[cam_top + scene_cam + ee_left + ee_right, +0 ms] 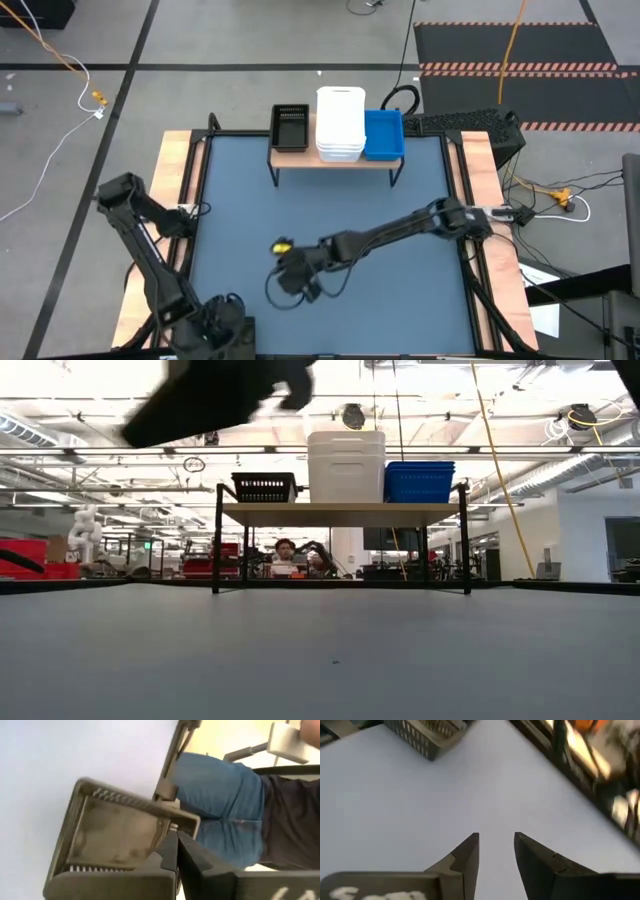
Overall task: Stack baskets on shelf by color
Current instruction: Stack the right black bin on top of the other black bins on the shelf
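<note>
My left gripper should open and put its fingers on either side of the basket's end farther along before it lifts the basket to the shelf, because it is closed at the black basket's corner (191,821) now.
The shelf (335,158) stands at the table's far edge. On it sit a black basket (290,127) at the left, a stack of white baskets (340,123) in the middle and blue baskets (384,135) at the right. Another black mesh basket (115,832) is at the near left corner, with my left gripper (176,834) shut on it; in the high view the left arm (228,322) hides it. My right gripper (496,837) hangs open above the mat's middle (290,280), nothing between its fingers. My left gripper pinches the black basket's wall at the rim (175,822), near a corner. One finger (167,852) is on the inner side and the other (200,862) on the outer side. Whether the basket is clear of the mat I cannot tell.
A person in blue jeans (225,795) sits just beyond the table edge near the left gripper. A dark blurred arm (220,395) crosses the top of the low view. A bulky black block with a rough top (450,123) lies behind the shelf at the right. Bare mat (330,210) stretches before the shelf.
</note>
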You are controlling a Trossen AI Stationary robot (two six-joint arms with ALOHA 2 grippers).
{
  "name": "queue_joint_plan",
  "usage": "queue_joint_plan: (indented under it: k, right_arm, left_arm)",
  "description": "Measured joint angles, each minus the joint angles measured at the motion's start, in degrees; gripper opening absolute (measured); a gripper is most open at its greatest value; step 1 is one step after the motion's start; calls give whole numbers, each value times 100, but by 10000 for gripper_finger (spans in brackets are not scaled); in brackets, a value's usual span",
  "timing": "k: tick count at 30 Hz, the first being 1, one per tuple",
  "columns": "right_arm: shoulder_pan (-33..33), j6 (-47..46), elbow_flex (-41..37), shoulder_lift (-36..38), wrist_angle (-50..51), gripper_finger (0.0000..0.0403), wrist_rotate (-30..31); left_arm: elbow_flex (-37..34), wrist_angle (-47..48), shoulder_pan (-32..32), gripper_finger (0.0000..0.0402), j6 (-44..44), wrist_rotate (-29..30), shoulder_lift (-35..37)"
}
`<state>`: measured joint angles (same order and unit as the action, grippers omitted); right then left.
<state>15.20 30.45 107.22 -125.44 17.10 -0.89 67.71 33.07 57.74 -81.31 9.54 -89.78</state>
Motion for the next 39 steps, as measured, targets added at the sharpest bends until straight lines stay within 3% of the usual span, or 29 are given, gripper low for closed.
queue_joint_plan:
  k: [4, 9, 12, 16, 20, 26, 36, 39]
  right_arm:
    - [-74, -842, -1219, 1060, -150, 93, 102]
    - [52, -1654, -3675, 2767, -1926, 64, 1032]
    - [89, -2192, -5218, 3776, -3172, 53, 1297]
    - [93, -3046, -7040, 4892, -4988, 47, 1311]
    - [64, -3698, -8326, 5805, -6189, 47, 1306]
    - [171, -4478, -9391, 6761, -6705, 47, 1288]
    - [678, -4574, -9614, 6481, -6699, 47, 1325]
    - [704, -4554, -9452, 6234, -6716, 47, 1469]
  left_arm:
    - [810, 312, -77, 6, 517, 95, -440]
    - [1055, -464, -57, 23, 495, 351, -934]
    - [1057, -626, -67, 37, 314, 299, -1148]
    - [1052, -554, -194, 77, 237, -146, -1184]
    - [1055, -912, -333, 130, 185, -731, -1152]
    - [1056, -2096, -278, 169, 912, -1056, -1141]
    - [967, -2124, 141, 170, 929, 1139, -1149]
    - [967, -2113, 196, 170, 1047, 1390, -1147]
